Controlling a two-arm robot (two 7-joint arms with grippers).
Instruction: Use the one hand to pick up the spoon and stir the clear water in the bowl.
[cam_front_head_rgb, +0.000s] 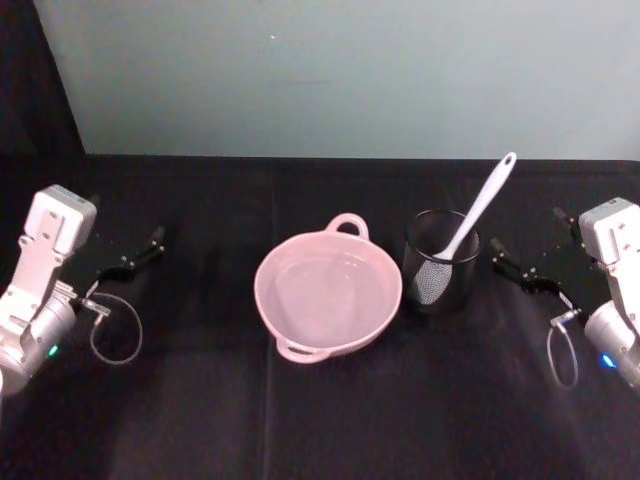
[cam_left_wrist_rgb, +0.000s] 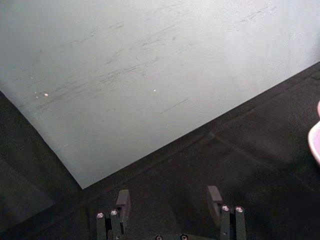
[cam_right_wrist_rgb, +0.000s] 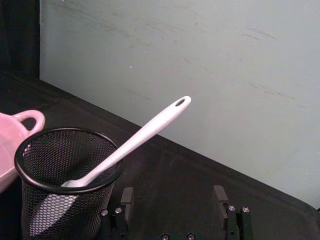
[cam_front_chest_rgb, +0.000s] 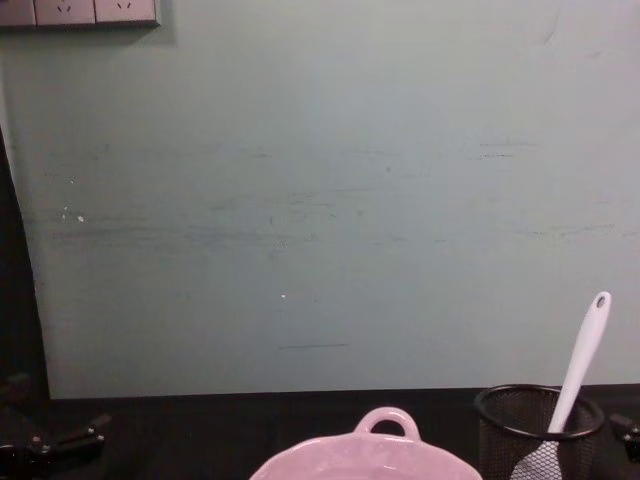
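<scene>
The white spoon (cam_front_chest_rgb: 580, 360) will slide out freely and the cup will stay standing when I lift, because the cup's opening (cam_front_chest_rgb: 525, 405) is wider than the blade inside.
The pale pink bowl (cam_front_head_rgb: 266, 300) sits mid-table with a faint sheen of clear water (cam_front_head_rgb: 330, 290) inside. Just to its right, the white spoon (cam_front_head_rgb: 482, 207) leans in a black wire-mesh cup (cam_front_head_rgb: 441, 278), blade down, handle pointing up and to the far right. In the right wrist view the spoon (cam_right_wrist_rgb: 145, 131) and cup (cam_right_wrist_rgb: 60, 175) lie ahead of my right gripper (cam_right_wrist_rgb: 173, 197), which is open and holds nothing. My right gripper (cam_front_head_rgb: 515, 265) rests right of the cup. At the table's left, well away from the bowl, my left gripper (cam_front_head_rgb: 135, 258) is open and holds nothing.
A pale green wall (cam_front_chest_rgb: 320, 200) stands behind the black-covered table (cam_front_head_rgb: 200, 420). Loose cable loops hang by both wrists (cam_front_head_rgb: 115, 330). The bowl has loop handles at its far and near rims (cam_front_head_rgb: 348, 224).
</scene>
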